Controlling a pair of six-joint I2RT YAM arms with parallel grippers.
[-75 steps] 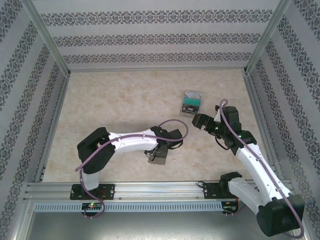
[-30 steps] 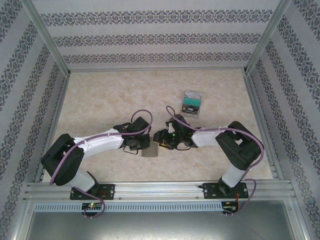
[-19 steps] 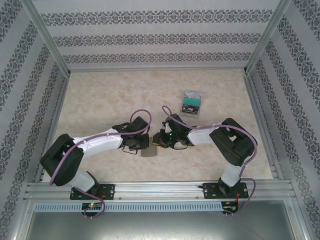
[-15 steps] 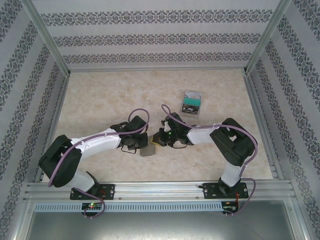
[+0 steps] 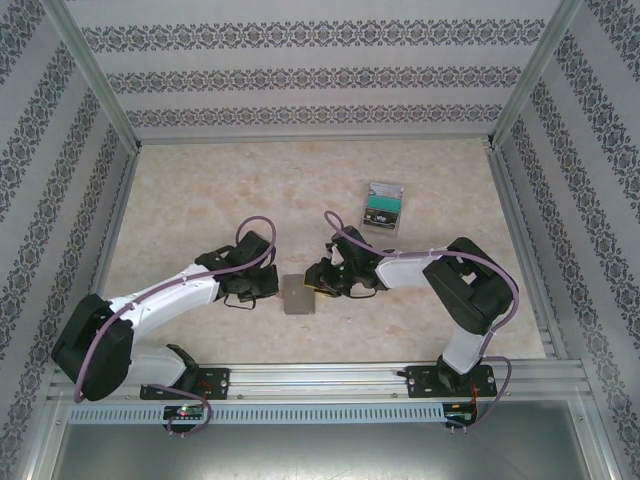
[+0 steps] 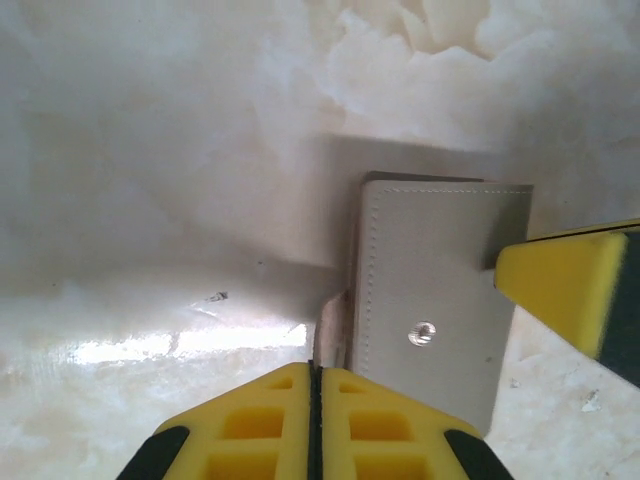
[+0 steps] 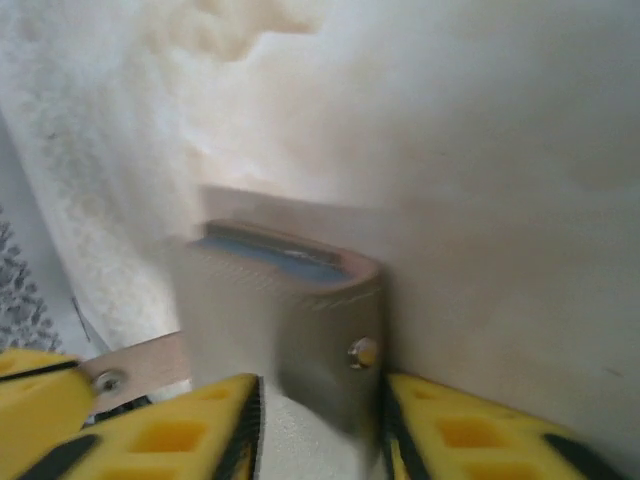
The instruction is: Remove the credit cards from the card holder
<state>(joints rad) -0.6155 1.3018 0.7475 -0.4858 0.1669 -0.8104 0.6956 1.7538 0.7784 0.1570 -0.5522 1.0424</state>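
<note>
My right gripper needs to spread the cover open (image 7: 328, 325) and hold the cover's edge before my left gripper reaches in, because the card holder's cover is folded over the blue sleeve (image 7: 278, 258).
The grey-brown card holder (image 5: 298, 294) lies flat on the table between the two grippers. In the left wrist view the card holder (image 6: 435, 300) shows its stitched edge and metal snap. My left gripper (image 6: 315, 372) is shut, its tips right at the small side tab (image 6: 332, 325); whether the tab is pinched I cannot tell. My right gripper (image 7: 322, 400) stands open astride the card holder's (image 7: 300, 320) end. Its right finger (image 7: 450, 420) touches the edge, its left finger (image 7: 190, 425) is a little apart. A blue strip shows inside the fold. The credit cards are hidden.
A clear plastic case (image 5: 383, 207) with green-and-black contents lies further back on the right. Patterned walls and metal posts enclose the marbled table (image 5: 200, 200). The two arms meet low at the card holder, well back from the front rail (image 5: 320, 375).
My left gripper has slid left off the top of the card holder to its left edge. My right gripper has come down to the holder's right end.
</note>
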